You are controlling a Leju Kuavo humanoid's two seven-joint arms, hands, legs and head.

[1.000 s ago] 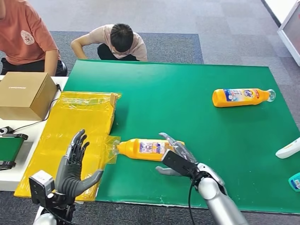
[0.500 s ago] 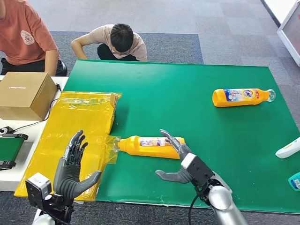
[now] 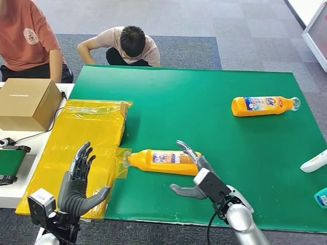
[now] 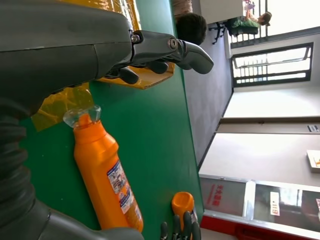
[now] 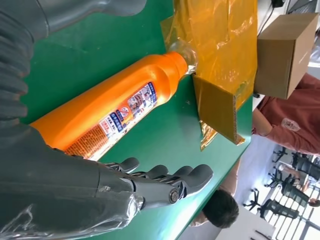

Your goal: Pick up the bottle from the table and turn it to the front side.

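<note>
I expect the hidden bottom side of the orange bottle (image 3: 144, 160) to show the big logo when I turn the bottle, because the label (image 3: 172, 157) facing up is small print and little panels.
An orange bottle (image 3: 164, 161) with a blue and white label lies on its side on the green mat (image 3: 216, 127), its clear cap (image 3: 125, 161) pointing at the yellow plastic sheet. My right hand (image 3: 194, 176) is open at the bottle's base end. Its fingers (image 3: 189, 152) reach over the base and its thumb (image 3: 184, 191) is spread apart on the near side. The right wrist view shows the bottle (image 5: 113, 112) lying between fingers (image 5: 166, 182) and palm, ungripped. My left hand (image 3: 79, 181) is raised open over the sheet's near edge, left of the cap (image 4: 81, 115).
A second orange bottle (image 3: 262, 105) lies at the mat's far right. A yellow plastic sheet (image 3: 85, 138) and a cardboard box (image 3: 27, 102) are on the left. Two people (image 3: 131, 43) crouch at the far edge. A white object (image 3: 314, 162) and a teal one (image 3: 322, 198) sit at the right edge.
My right hand has drawn back toward the near edge, so more of the bottle's base shows. The bottle has shifted slightly. My left hand has barely moved.
</note>
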